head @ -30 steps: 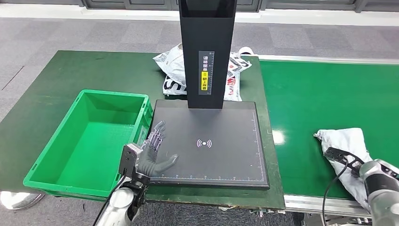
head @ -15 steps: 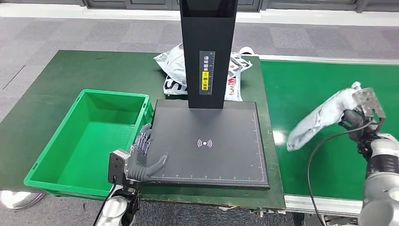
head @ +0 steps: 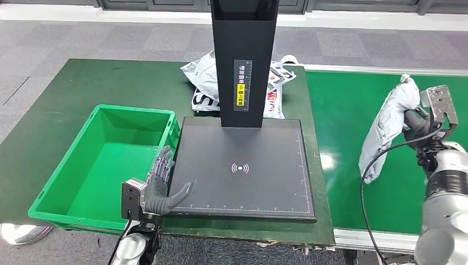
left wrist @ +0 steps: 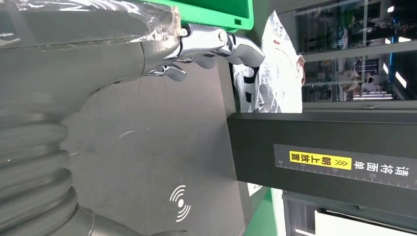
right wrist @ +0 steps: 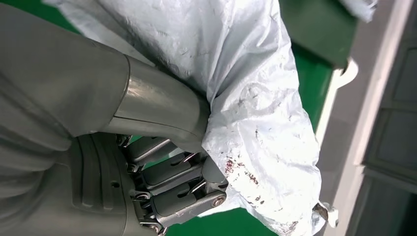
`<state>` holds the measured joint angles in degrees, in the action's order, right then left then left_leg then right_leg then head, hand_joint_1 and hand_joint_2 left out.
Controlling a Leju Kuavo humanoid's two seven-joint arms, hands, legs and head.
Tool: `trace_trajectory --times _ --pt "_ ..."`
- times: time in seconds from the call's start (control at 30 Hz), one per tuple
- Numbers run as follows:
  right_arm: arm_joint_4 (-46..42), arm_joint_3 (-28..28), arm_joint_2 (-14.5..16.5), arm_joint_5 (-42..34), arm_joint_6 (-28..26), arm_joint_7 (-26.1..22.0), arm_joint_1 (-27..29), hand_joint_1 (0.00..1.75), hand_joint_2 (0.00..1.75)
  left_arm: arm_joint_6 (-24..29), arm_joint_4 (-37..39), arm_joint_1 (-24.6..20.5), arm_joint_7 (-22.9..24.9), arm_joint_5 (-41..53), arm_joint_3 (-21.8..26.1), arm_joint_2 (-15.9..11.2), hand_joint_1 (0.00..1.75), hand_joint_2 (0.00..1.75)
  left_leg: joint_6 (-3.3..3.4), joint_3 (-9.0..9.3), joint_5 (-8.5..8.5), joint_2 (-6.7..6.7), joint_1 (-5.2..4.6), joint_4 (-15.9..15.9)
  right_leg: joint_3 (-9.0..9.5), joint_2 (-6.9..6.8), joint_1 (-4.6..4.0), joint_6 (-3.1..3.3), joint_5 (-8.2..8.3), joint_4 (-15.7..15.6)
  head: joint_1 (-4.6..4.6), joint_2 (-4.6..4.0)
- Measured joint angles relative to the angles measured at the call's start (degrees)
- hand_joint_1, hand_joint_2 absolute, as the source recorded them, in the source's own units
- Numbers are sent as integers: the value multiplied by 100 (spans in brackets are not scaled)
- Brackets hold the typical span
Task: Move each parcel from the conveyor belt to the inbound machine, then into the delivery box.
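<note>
The parcel (head: 383, 138) will bunch up into folds when I lift it with my left gripper, because its wrapping hangs in loose creases (head: 405, 95).
My right hand (head: 415, 125) grips a crumpled white plastic parcel (head: 384, 124) and holds it up over the green conveyor belt (head: 353, 110); the parcel hangs down from the hand. In the right wrist view the thumb and fingers (right wrist: 189, 184) clamp the parcel (right wrist: 255, 98). My left hand (head: 163, 185) is open with fingers spread, at the near left corner of the inbound machine's black plate (head: 245, 165), beside the green delivery box (head: 105, 160). The left wrist view shows the open left hand (left wrist: 211, 44) over the plate (left wrist: 147, 147).
The machine's black column (head: 243, 61) rises at the back of the plate. More white printed parcels (head: 201, 80) lie behind it on the green table. The conveyor's metal rail (head: 381, 241) runs along its near edge.
My right hand has lifted the white parcel off the belt and raised it higher, so it now hangs upright. My left hand has drawn back a little toward the plate's near left corner.
</note>
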<state>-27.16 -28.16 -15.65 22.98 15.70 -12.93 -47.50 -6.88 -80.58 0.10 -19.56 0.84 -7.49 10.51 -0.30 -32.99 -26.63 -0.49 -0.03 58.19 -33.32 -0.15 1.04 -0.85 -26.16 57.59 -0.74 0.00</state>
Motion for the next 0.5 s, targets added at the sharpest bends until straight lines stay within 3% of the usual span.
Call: trace_trajectory --times 0.23,0.5 --pt "-322 586 355 -614 337 -29 149 175 175 13 -40 42 0 57 18 14 0 175 -1 2 0 10 4 -2 -1 10 -4 1 0 1 0 0" --pt "-774 2338 1629 -1115 577 92 478 175 175 -36 1 -66 0 134 17 140 0 175 -23 1 13 27 23 -4 -18 31 -23 19 11 7 0 0"
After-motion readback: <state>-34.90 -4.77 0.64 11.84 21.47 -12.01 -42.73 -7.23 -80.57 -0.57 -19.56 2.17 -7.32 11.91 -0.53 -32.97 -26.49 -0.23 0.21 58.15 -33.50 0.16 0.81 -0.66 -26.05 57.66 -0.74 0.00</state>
